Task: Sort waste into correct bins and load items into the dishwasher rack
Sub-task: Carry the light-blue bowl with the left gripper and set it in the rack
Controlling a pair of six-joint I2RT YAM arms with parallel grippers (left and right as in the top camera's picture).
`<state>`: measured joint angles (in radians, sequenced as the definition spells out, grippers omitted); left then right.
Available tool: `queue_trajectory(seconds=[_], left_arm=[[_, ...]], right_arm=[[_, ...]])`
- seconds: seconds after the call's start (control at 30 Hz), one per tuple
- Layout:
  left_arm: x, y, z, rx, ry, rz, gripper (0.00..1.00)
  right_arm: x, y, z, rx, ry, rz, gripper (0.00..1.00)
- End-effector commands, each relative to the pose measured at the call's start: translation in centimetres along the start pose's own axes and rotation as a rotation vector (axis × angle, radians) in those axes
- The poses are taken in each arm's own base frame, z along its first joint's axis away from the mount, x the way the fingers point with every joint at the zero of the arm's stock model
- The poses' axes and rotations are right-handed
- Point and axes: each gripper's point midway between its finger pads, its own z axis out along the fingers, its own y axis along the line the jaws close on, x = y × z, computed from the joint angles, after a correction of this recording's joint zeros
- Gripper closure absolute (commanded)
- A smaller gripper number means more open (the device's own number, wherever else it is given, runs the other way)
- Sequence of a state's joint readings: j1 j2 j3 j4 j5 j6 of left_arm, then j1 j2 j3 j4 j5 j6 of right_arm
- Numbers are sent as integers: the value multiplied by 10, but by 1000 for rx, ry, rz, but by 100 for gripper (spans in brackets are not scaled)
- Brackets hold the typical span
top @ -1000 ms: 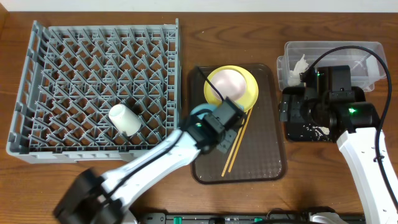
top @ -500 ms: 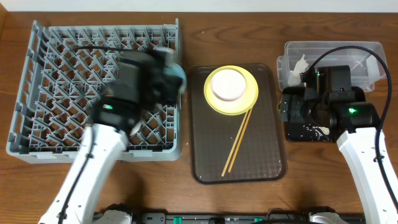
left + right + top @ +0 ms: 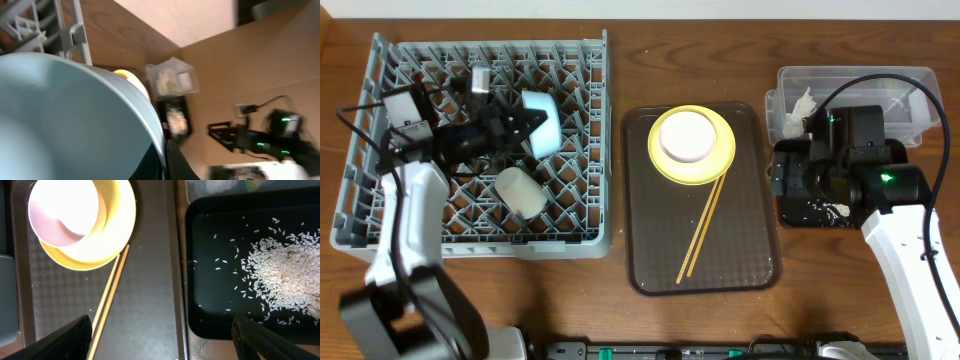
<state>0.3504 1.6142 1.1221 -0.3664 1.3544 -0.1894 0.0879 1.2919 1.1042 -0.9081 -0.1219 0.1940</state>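
My left gripper is holding the light blue bowl (image 3: 543,125) tilted over free rack space (image 3: 517,157) beside the pale cup. It should keep lowering the bowl until the bowl rests there, then let go.
My left gripper (image 3: 517,128) is shut on the rim of the light blue bowl (image 3: 541,121) and holds it tilted over the grey dishwasher rack (image 3: 430,60). In the left wrist view the bowl (image 3: 65,115) fills the lower left of the frame, with a finger (image 3: 172,162) against its rim. A pale cup (image 3: 520,191) lies in the rack. The white-pinkish bowl (image 3: 685,137) sits in the yellow plate (image 3: 718,160), with the chopsticks (image 3: 701,230) beside it. My right gripper (image 3: 778,178) is open and empty at the left edge of the black tray (image 3: 220,295), which holds rice scraps (image 3: 285,275). The tissue (image 3: 800,104) lies in the clear tub (image 3: 880,80). The wrapper is just visible in the clear tub.
The brown serving tray (image 3: 740,260) lies between the rack and the bins and carries the plate and the chopsticks (image 3: 110,295). The black tray (image 3: 798,214) sits in front of the clear tub at the right. Bare wooden table surrounds them.
My left arm has carried the light blue bowl from the brown tray leftward to above the rack. The right arm has not moved.
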Motion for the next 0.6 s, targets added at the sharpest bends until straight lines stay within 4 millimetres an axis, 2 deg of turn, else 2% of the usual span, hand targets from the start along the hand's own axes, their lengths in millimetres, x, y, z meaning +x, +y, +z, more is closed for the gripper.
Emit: queue_trajectory(seconds=[0.0, 0.13, 0.4, 0.57], left_arm=[[-4, -8, -9, 197, 27, -52, 94], [-13, 17, -17, 181, -5, -103, 94], [-23, 41, -31, 101, -68, -115, 94], [-23, 53, -31, 42, -84, -127, 94]], right_arm=[[-9, -3, -8, 6, -33, 15, 13], [-8, -3, -8, 6, -32, 15, 13], [-8, -3, -8, 6, -32, 16, 13], [-8, -3, -8, 6, -32, 16, 13]])
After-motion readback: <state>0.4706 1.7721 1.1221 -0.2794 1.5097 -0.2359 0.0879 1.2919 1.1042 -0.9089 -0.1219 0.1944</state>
